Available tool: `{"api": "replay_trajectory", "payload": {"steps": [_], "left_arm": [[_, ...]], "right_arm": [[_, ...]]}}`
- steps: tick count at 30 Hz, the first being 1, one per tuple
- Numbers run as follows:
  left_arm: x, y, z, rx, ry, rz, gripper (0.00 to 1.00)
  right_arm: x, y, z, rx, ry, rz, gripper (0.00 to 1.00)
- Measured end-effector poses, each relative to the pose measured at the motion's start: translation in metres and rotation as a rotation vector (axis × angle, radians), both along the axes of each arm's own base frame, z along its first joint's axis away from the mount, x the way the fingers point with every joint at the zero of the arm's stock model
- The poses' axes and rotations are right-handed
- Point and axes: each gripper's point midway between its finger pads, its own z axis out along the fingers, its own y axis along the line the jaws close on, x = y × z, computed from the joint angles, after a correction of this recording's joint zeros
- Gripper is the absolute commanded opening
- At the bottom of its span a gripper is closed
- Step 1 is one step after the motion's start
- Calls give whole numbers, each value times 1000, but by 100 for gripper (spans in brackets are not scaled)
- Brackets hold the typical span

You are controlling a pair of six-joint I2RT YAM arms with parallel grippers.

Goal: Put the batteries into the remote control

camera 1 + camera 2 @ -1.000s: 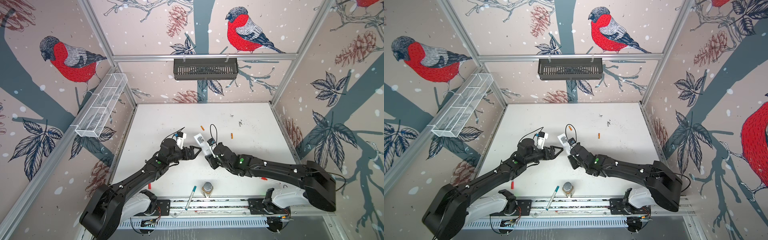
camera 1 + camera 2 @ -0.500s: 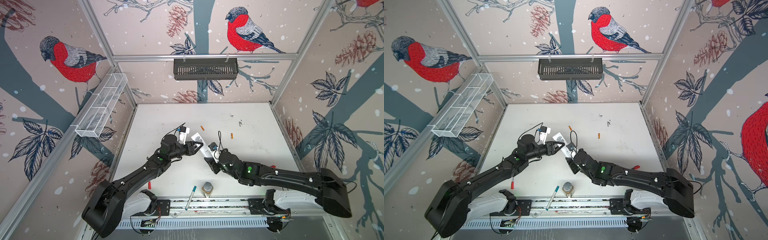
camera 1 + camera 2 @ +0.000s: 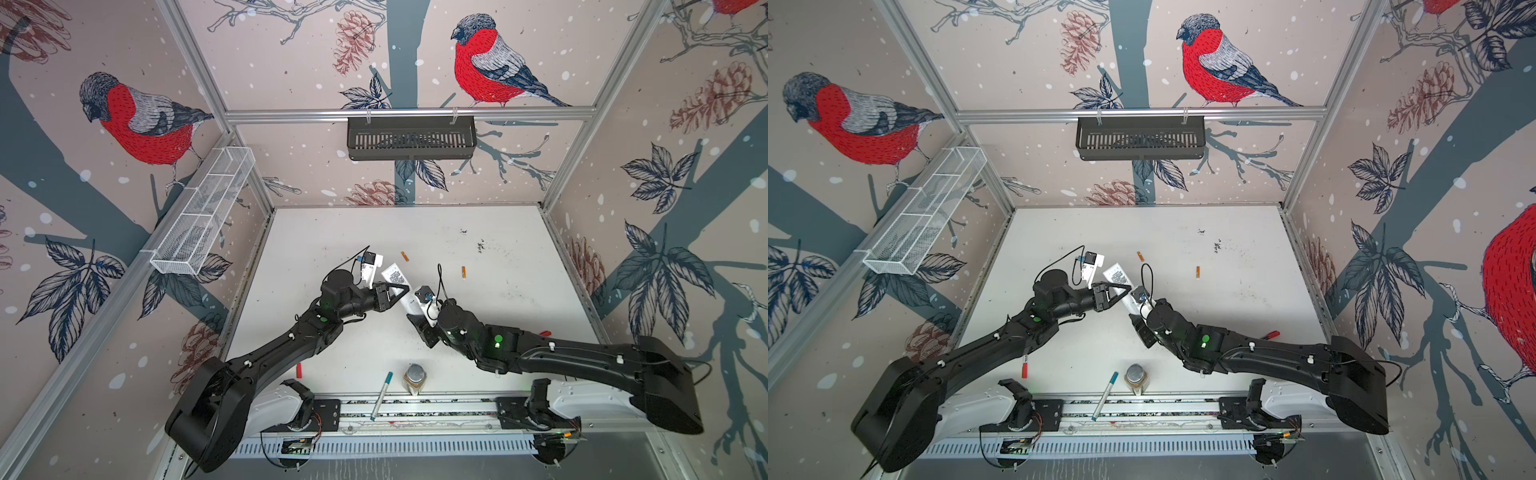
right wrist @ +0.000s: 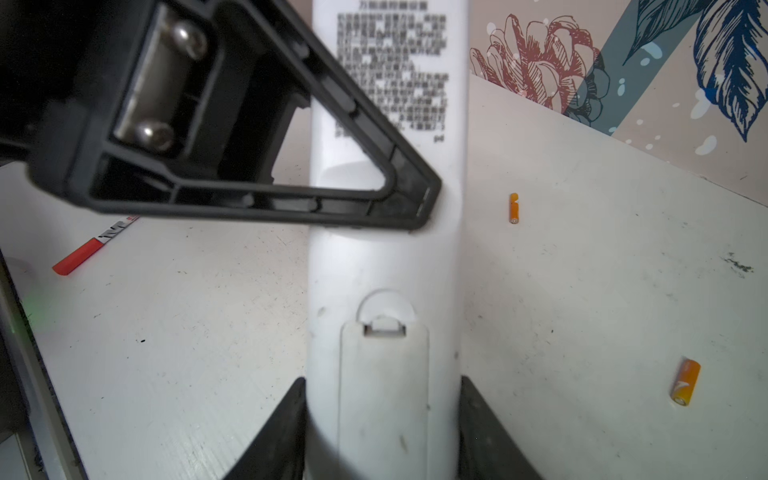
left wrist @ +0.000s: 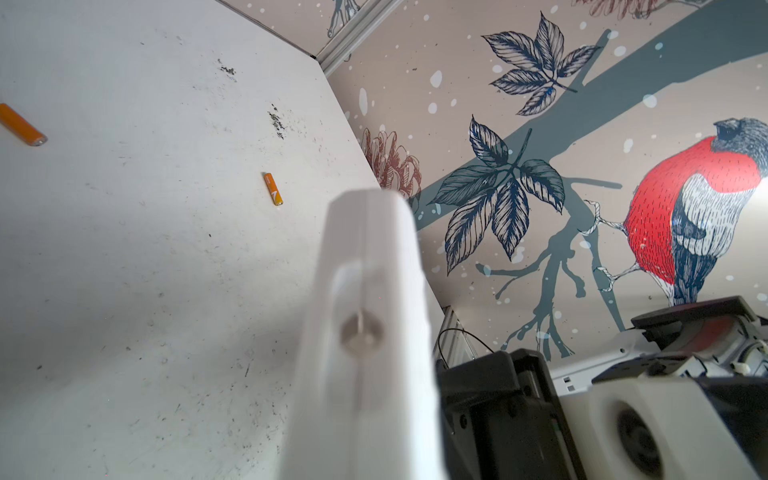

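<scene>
The robot's right gripper is clamped on the remote control's sides beside the closed battery cover (image 4: 384,396), so it should open, move back and bring a finger to the cover's latch (image 4: 385,326).
The white remote control (image 3: 397,276) (image 3: 1119,276) is held tilted above the table between both arms, label side up. My right gripper (image 3: 417,316) (image 4: 382,390) is shut across the width of its lower end, beside the closed battery cover (image 4: 384,386). My left gripper (image 3: 399,291) (image 3: 1123,289) is shut on the remote's middle, one black finger (image 4: 291,199) crossing over it. The left wrist view sees the remote (image 5: 365,311) edge-on. Two orange batteries (image 3: 404,256) (image 3: 464,272) lie loose on the table beyond the remote, also visible as batteries (image 4: 514,208) (image 4: 685,382) in the right wrist view.
A red-capped marker (image 3: 299,369) lies near the left arm and another (image 3: 544,333) behind the right arm. A teal pen (image 3: 381,395) and a small jar (image 3: 414,377) sit at the front edge. A black basket (image 3: 411,137) and a wire basket (image 3: 203,216) hang on the walls.
My left gripper has moved in from open beside the remote and closed on its middle. The right arm, still holding the remote, shifted slightly right and lower.
</scene>
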Motion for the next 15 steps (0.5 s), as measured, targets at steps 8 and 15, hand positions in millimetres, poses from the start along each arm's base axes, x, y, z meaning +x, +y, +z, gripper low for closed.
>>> {"api": "replay_trajectory", "payload": {"steps": [8,15], "left_arm": [[2,9,-3,13,-26,54,0],[10,29,-26,64,-79,183,0]], "right_arm": [[10,-18,5,124,62,-15,99],[46,-53,10,306,186,-180,99]]}}
